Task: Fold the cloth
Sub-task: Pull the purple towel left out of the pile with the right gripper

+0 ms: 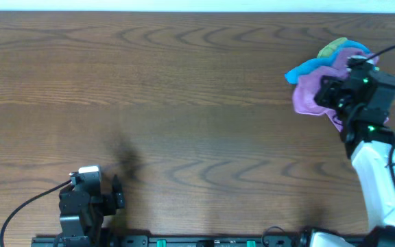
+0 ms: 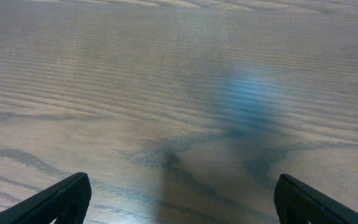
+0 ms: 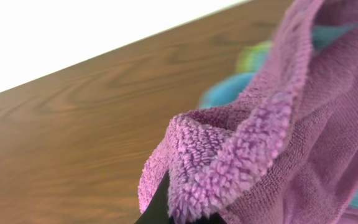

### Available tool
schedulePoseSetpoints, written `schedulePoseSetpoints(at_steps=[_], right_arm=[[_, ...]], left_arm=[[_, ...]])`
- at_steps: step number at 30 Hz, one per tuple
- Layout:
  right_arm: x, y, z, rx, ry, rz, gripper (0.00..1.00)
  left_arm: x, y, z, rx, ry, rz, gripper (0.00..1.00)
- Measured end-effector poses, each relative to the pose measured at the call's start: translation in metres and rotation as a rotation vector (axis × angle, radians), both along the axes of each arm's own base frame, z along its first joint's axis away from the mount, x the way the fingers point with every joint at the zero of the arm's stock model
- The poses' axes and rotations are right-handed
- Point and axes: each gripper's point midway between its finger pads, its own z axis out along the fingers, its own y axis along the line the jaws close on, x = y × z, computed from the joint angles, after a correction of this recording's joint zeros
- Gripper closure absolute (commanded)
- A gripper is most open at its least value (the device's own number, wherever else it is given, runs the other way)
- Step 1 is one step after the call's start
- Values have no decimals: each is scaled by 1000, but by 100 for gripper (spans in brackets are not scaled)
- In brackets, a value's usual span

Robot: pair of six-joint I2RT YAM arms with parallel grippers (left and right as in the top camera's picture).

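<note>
I keep moving the purple cloth with my right gripper toward the table's open middle [image 1: 214, 116] until it lies clear of the blue cloth. My fingers are holding a fold [image 3: 207, 152].
A crumpled purple cloth [image 1: 312, 92] hangs at the far right of the table, over a blue cloth [image 1: 308, 67] and a green one [image 1: 334, 46]. My right gripper [image 1: 339, 96] is holding up the purple cloth. In the right wrist view a fold of the purple cloth [image 3: 241, 155] bunches over the black fingers [image 3: 179, 214], which appear shut on it. My left gripper [image 1: 117, 195] rests near the front left edge. In the left wrist view its fingers [image 2: 182, 199] are wide apart and empty over bare wood.
The wooden table [image 1: 170, 103] stretches between the two arms. The white far wall edge [image 3: 73, 37] lies behind the cloth pile. Cables run from both arms at the front and right edges.
</note>
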Motion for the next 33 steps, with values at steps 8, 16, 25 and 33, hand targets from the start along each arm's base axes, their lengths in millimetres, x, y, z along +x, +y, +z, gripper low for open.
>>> schedulePoseSetpoints(at_steps=[8,16,25,33], right_arm=[[-13,107,-1,21,22,278,99],[-37,204,-42,43,134,515,92],[-100,342,-73,153,171,919,56],[-109,359,-61,187,158,974,56]], left_arm=[[0,0,0,0,0,0,5],[0,0,0,0,0,1,5],[0,0,0,0,0,0,5],[0,0,0,0,0,0,5]])
